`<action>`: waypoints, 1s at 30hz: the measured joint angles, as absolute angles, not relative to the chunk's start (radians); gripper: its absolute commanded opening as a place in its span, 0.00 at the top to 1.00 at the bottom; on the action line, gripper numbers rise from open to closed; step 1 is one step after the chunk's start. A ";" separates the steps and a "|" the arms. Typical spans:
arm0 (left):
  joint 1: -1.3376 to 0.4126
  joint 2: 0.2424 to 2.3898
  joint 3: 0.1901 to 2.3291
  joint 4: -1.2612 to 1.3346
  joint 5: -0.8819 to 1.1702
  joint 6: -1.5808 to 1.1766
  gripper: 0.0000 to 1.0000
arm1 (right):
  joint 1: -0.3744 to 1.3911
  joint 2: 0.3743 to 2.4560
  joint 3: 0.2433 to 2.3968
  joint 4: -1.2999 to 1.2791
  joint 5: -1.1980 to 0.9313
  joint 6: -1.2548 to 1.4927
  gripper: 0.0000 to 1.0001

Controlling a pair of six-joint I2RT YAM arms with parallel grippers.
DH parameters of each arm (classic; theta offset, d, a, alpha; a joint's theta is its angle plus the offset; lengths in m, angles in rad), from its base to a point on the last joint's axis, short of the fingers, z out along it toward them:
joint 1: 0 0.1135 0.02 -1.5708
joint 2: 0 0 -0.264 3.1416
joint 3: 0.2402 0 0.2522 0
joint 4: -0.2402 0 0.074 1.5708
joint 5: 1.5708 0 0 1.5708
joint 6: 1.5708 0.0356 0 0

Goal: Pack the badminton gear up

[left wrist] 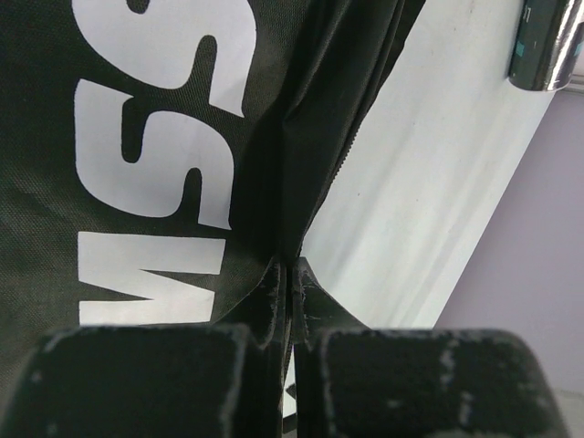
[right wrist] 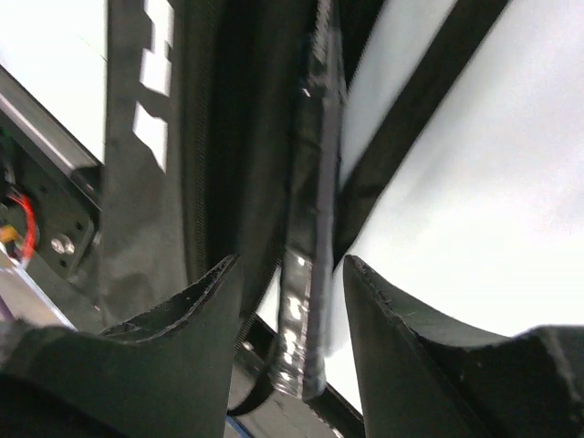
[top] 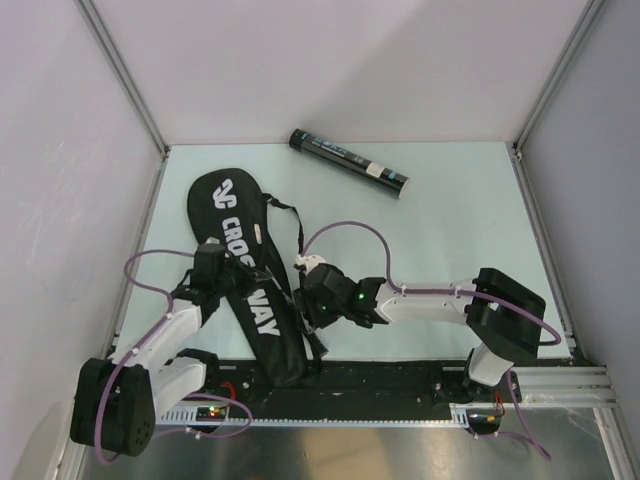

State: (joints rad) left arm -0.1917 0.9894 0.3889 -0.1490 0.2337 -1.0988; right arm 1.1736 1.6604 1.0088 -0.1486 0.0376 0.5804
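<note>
The racket's handle (right wrist: 299, 342) pokes out beyond the bag's zip edge, so the robot's right gripper should push the handle into the bag's opening (right wrist: 242, 173) before it closes the zip.
The long black bag (top: 245, 270) lettered CROSSWAY lies slantwise on the table. My left gripper (top: 228, 268) is shut on a fold of the bag's fabric (left wrist: 274, 182) beside its zip edge, jaws pressed together (left wrist: 290, 278). My right gripper (top: 308, 300) is open at the bag's right edge. A glossy black wrapped handle (right wrist: 310, 274), which looks like a racket's, sticks out of the bag (right wrist: 137, 219) between the spread fingers (right wrist: 196, 310) without touching them. The dark teal-printed tube (top: 348, 162) lies at the back; its end shows in the left wrist view (left wrist: 546, 46). The racket heads and the shuttlecocks are hidden.
The bag's black strap (top: 296, 225) trails on the table to the right of the bag and shows in the right wrist view (right wrist: 429, 100). White walls close the table on three sides. A black rail (top: 400, 375) with the arm bases runs along the near edge.
</note>
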 measured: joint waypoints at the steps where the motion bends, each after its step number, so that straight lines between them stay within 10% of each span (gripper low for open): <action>1: -0.192 0.992 0.389 -0.147 0.234 -1.099 1.00 | 1.167 1.660 0.991 -0.146 0.015 0.575 0.48; 13: -0.192 1.021 0.389 -0.130 0.241 -1.099 1.00 | 1.141 1.678 0.933 -0.104 -0.125 0.569 0.64; 30: -0.193 1.030 0.389 -0.114 0.247 -1.099 1.00 | 1.142 1.703 0.932 -0.022 -0.149 0.659 0.53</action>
State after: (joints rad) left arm -0.1928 1.0298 0.3889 -0.1143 0.2474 -1.0988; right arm 1.1423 1.7027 0.9321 -0.0223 -0.1486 0.6586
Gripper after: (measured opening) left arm 0.011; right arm 0.445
